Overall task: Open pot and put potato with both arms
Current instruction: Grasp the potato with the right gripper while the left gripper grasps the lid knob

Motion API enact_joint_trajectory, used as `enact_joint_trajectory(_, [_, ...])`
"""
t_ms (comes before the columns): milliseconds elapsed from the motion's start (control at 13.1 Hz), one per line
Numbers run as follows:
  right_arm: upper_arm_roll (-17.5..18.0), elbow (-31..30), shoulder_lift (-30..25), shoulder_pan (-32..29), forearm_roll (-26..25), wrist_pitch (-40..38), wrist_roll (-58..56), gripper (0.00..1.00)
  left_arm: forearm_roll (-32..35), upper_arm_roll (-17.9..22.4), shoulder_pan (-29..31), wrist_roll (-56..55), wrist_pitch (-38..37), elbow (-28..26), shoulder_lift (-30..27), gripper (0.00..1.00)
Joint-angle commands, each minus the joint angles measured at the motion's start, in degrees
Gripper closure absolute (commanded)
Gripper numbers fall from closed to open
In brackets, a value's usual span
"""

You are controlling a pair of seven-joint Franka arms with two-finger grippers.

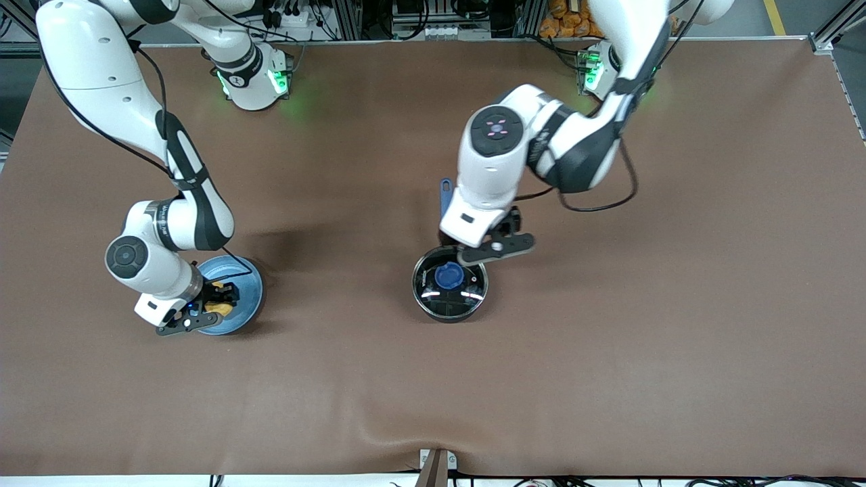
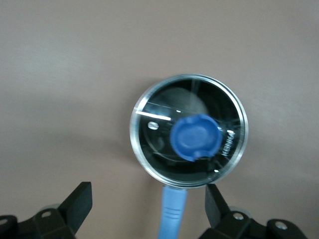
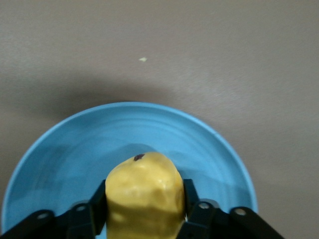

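Only an even dark inside [image 1: 446,303] can be seen through the glass lid, so I should expect to find the black pot [image 1: 446,318] empty when I raise the lid.
The black pot [image 1: 450,292] stands mid-table with its glass lid and blue knob [image 1: 448,275] on; its blue handle [image 1: 444,192] points toward the arms' bases. My left gripper [image 1: 477,247] is open and empty, hovering over the pot's rim where the handle joins; in the left wrist view the handle [image 2: 172,214] lies between the spread fingers [image 2: 79,204], below the lid [image 2: 188,130]. My right gripper [image 1: 215,297] is shut on the yellow potato [image 1: 218,308] over the light-blue plate [image 1: 247,297]. The right wrist view shows the potato [image 3: 144,196] clamped between the fingers above the plate [image 3: 75,154].
The brown table runs wide around both objects. A small crumb [image 3: 143,59] lies on the table near the plate. A grey bracket [image 1: 436,467] sits at the table edge nearest the front camera.
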Motion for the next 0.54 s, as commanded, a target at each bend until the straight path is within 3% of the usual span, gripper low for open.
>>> enact_joint_trajectory(0, [0.58, 0.47, -0.51, -2.28, -0.05, -0.18, -1.76, 1.00, 1.66, 1.18, -2.32, -1.78, 4.12, 2.62, 4.74, 0.00])
enact_joint_trajectory(306, [1.89, 1.00, -1.39, -2.63, 0.74, -2.36, 6.23, 1.00, 2.63, 2.33, -3.47, -2.22, 8.44, 2.62, 7.39, 0.00])
enact_joint_trajectory(459, [2.51, 3.71, -2.27, -2.20, 5.55, -7.54, 7.65, 1.00, 2.63, 2.42, -3.47, -2.22, 10.28, 2.62, 8.70, 0.00])
